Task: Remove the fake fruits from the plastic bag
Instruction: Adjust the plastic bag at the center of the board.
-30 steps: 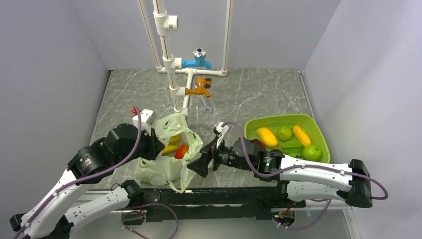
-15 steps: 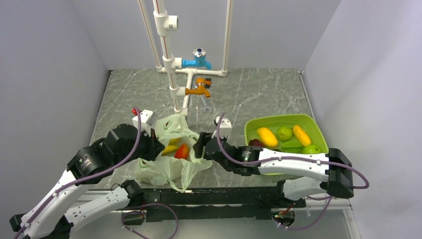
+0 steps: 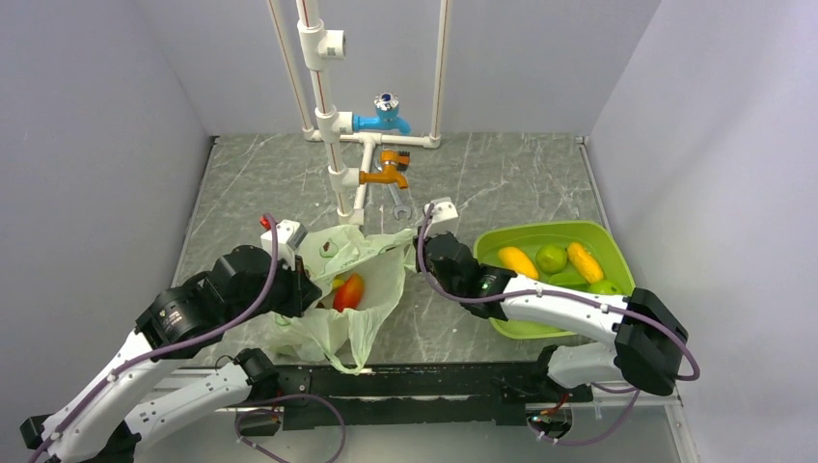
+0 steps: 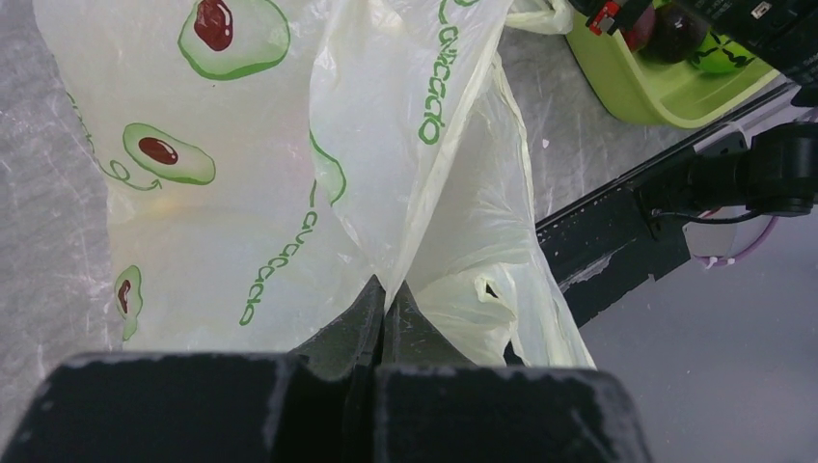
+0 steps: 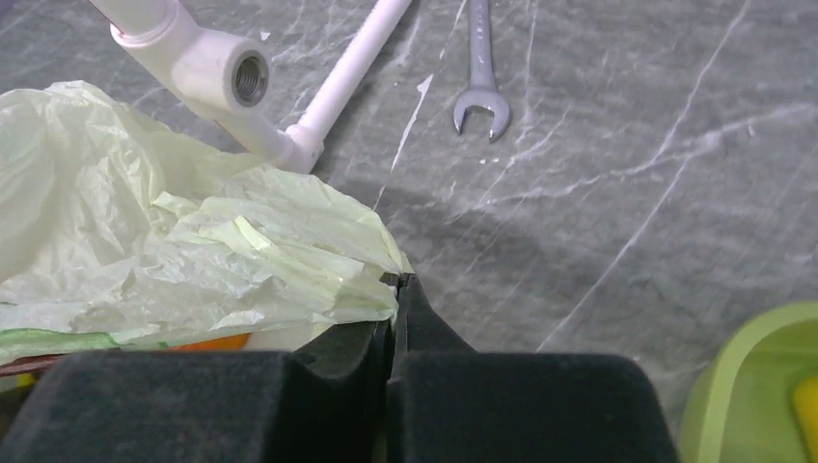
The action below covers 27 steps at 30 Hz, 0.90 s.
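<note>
The bag's far side (image 3: pixel 353 253) sags over the fruits, so my right gripper should go from this bag corner to the bag's near edge (image 3: pixel 361 340) to widen the bag's opening.
The pale green plastic bag (image 3: pixel 371 270) with avocado prints lies near the table's front, its mouth stretched wide between both grippers. Inside it show a red-orange fake fruit (image 3: pixel 349 290) and a bit of a yellow one (image 3: pixel 337 282). My left gripper (image 3: pixel 307 289) is shut on the bag's left side; the film (image 4: pixel 241 193) rises from between its closed fingertips (image 4: pixel 386 285). My right gripper (image 3: pixel 417 253) is shut on the bag's right rim (image 5: pixel 318 280), pinched at its tips (image 5: pixel 397 280). An orange sliver of fruit (image 5: pixel 207 342) peeks from under the film.
A lime-green tray (image 3: pixel 545 229) at the right holds yellow (image 3: pixel 518 261) and green (image 3: pixel 552 258) fruits; the right arm lies across its near side. White pipes (image 3: pixel 333 145) with blue (image 3: pixel 383 121) and orange (image 3: pixel 386 174) taps stand behind the bag. A wrench (image 3: pixel 398 201) lies there too.
My right gripper moved back along the bag's right side to its rim, closed on it and pulled it right and back, widening the mouth. The left gripper kept its hold.
</note>
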Each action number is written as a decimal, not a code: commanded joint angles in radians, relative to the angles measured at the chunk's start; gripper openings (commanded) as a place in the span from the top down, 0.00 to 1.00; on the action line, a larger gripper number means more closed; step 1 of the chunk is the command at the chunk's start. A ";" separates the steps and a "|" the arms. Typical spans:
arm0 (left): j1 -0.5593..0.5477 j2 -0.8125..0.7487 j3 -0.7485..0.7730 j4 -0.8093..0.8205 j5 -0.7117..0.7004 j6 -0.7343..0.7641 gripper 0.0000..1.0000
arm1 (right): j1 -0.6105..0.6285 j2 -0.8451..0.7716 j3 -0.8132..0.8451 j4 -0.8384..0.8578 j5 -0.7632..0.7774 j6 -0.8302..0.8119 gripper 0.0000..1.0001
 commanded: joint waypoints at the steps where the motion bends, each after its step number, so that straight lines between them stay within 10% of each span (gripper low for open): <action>1: 0.005 -0.033 0.035 -0.076 -0.054 0.001 1.00 | -0.128 0.039 0.033 -0.045 0.082 -0.222 0.96; 7: 0.005 -0.022 0.023 -0.034 -0.016 0.009 1.00 | -0.155 -0.008 0.045 -0.126 -0.357 -0.276 0.43; 12: 0.006 -0.021 0.025 -0.046 -0.033 0.023 1.00 | -0.155 -0.207 -0.020 -0.223 -0.377 -0.313 0.11; 19: 0.005 -0.020 0.028 -0.049 -0.044 0.031 1.00 | -0.156 -0.253 0.063 -0.429 -0.003 -0.211 0.15; 27: 0.005 -0.032 0.023 -0.049 -0.019 0.015 1.00 | -0.154 -0.271 -0.049 -0.148 -0.279 -0.189 0.40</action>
